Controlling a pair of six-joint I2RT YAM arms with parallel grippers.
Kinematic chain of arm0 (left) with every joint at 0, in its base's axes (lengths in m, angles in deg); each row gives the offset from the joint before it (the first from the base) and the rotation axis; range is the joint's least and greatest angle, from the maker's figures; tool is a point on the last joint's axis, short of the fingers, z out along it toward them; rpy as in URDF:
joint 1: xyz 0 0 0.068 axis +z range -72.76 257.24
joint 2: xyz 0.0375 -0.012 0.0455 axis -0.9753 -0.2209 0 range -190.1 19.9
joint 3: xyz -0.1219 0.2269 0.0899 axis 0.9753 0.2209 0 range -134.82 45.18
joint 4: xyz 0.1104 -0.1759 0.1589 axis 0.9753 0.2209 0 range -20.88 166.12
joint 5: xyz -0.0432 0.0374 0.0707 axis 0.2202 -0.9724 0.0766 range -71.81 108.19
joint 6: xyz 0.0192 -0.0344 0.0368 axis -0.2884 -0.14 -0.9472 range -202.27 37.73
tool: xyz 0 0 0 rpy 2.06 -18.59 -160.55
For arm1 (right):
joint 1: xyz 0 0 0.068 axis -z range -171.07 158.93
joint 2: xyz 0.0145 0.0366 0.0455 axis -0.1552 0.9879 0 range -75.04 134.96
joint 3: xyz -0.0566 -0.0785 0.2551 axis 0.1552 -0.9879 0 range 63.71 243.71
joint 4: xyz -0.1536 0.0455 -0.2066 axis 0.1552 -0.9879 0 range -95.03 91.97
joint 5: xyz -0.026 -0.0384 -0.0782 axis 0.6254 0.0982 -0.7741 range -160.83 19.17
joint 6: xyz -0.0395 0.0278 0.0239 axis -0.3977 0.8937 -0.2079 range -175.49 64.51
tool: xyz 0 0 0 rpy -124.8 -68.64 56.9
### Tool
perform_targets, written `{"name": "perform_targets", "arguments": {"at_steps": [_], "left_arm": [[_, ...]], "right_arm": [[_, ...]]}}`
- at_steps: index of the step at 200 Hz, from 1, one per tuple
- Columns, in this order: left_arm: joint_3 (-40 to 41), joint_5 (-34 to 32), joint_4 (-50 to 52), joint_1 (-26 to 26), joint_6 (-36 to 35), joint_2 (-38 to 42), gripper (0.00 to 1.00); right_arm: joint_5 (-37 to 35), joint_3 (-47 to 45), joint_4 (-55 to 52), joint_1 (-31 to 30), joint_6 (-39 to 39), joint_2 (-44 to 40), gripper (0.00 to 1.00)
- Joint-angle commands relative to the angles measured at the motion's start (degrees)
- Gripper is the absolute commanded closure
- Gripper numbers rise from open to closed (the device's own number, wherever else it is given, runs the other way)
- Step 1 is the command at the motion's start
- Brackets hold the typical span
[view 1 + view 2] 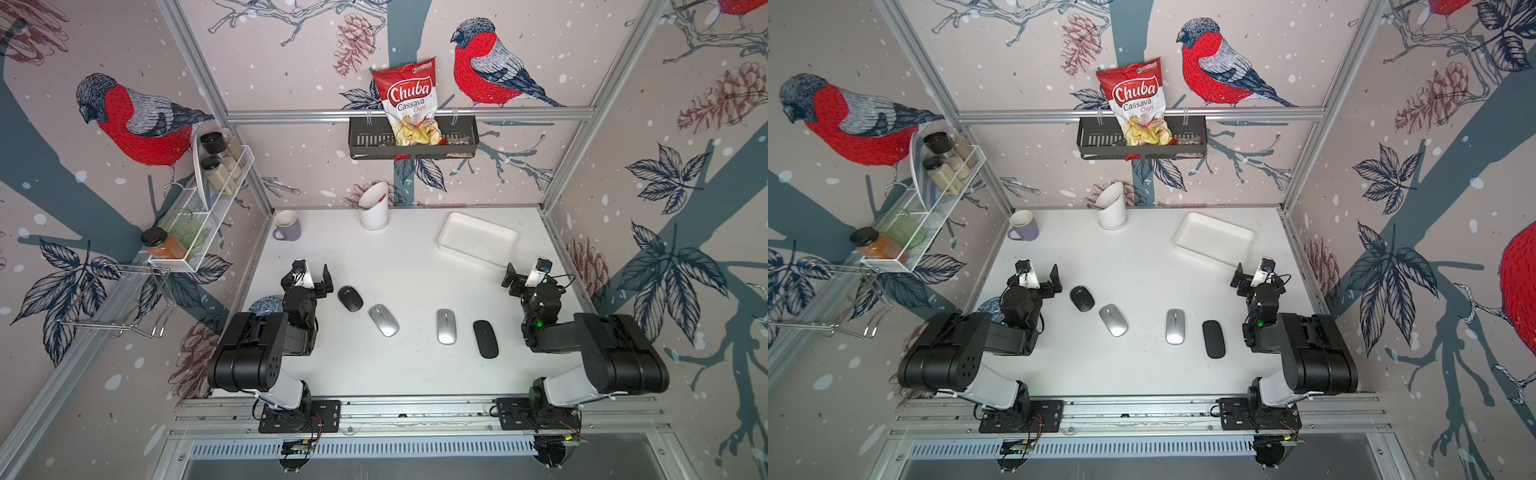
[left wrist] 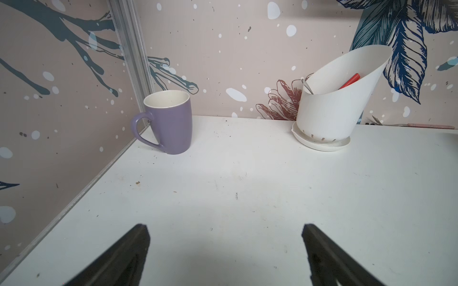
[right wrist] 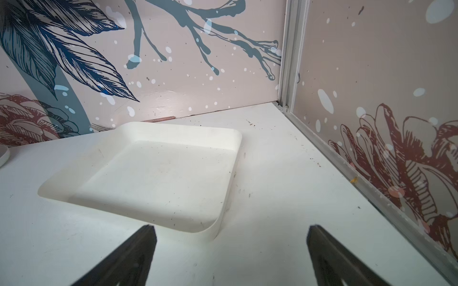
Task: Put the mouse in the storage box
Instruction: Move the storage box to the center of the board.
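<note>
I need to grab the storage box (image 1: 477, 237) by its near short edge (image 1: 513, 249) with my right gripper and pull it closer first, because it sits crooked at the back, far from the mice.
Several computer mice lie in a row across the middle of the white table: a black mouse (image 1: 350, 298) nearest my left gripper (image 1: 311, 273), two silver ones (image 1: 383, 320) (image 1: 446, 326), and a black one (image 1: 485, 338) nearest my right arm. The storage box (image 1: 473, 253), a shallow white tray, sits empty at the far right. My right gripper (image 1: 527, 272) hovers just in front of the box's near corner (image 3: 213, 222). Both grippers are open and hold nothing, as the left wrist view (image 2: 224, 226) and right wrist view (image 3: 230, 227) show. No mouse appears in either wrist view.
A purple mug (image 1: 287, 226) stands at the far left corner and a white utensil holder (image 1: 374, 208) at the back centre. A black shelf basket (image 1: 374, 143) with a chips bag hangs on the back wall. A white wire rack (image 1: 199, 232) with jars hangs on the left wall.
</note>
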Motion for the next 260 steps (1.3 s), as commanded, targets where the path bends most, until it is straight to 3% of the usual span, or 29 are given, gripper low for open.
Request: {"name": "perform_targets", "arguments": {"at_steps": [1, 30, 38, 52, 66, 83, 100, 110, 141, 171, 196, 213, 243, 260], "left_arm": [[-0.4, 1.6, -0.1, 0.5, 0.1, 0.1, 0.01], [-0.3, 1.5, -0.5, 0.6, 0.2, 0.2, 0.02], [-1.5, 1.1, 3.4, 0.7, 0.4, 2.4, 0.03], [-5.1, 0.4, 14.5, 0.2, -0.2, 9.3, 0.03], [-8.6, -0.6, 22.1, -0.3, 4.7, 16.1, 0.03], [-14.9, 9.5, 24.8, -1.0, 11.5, 18.6, 0.01], [-31.3, 18.8, 38.4, -5.2, 10.0, 9.9, 0.05], [-41.5, 21.0, 47.7, -8.4, 7.7, 3.2, 0.08], [-69.5, 31.6, 61.5, -14.0, 8.6, -19.8, 0.07], [-104.2, 30.8, 86.7, -19.0, 3.5, -42.8, 0.11], [-125.1, 33.0, 95.1, -21.5, 3.6, -56.9, 0.1], [-131.6, 36.3, 95.1, -23.0, 5.8, -61.6, 0.1], [-127.0, 36.0, 88.3, -25.9, 7.9, -62.5, 0.07], [-127.3, 35.7, 87.4, -26.7, 9.3, -64.4, 0.1]], "right_arm": [[-0.5, 0.1, 1.3, -0.2, 0.4, 0.0, 0.0], [0.0, 0.1, 1.5, 0.5, 1.2, 0.0, 0.0], [-0.3, 0.5, 0.7, 0.4, 1.0, 0.0, 0.0], [-12.1, -0.5, 2.5, -3.3, 0.2, -2.6, 0.0], [-16.6, 5.9, -14.0, -6.6, -0.4, -9.4, 0.0], [-10.2, 19.3, -37.3, -3.6, 14.8, -11.8, 0.0], [6.8, 28.3, -45.3, 0.9, 24.6, -7.6, 0.0], [10.2, 31.2, -46.6, 0.9, 26.9, -5.2, 0.0], [3.3, 41.1, -58.9, 0.5, 29.0, 2.4, 0.0], [2.2, 46.9, -67.4, 2.0, 30.8, 7.5, 0.0], [-0.2, 47.7, -69.2, 3.0, 32.6, 9.0, 0.0], [2.0, 48.8, -70.5, 6.0, 34.2, 11.5, 0.01], [5.7, 54.7, -74.3, 7.4, 29.4, 18.9, 0.07], [8.1, 59.3, -78.3, 6.9, 25.6, 23.0, 0.12]]}}
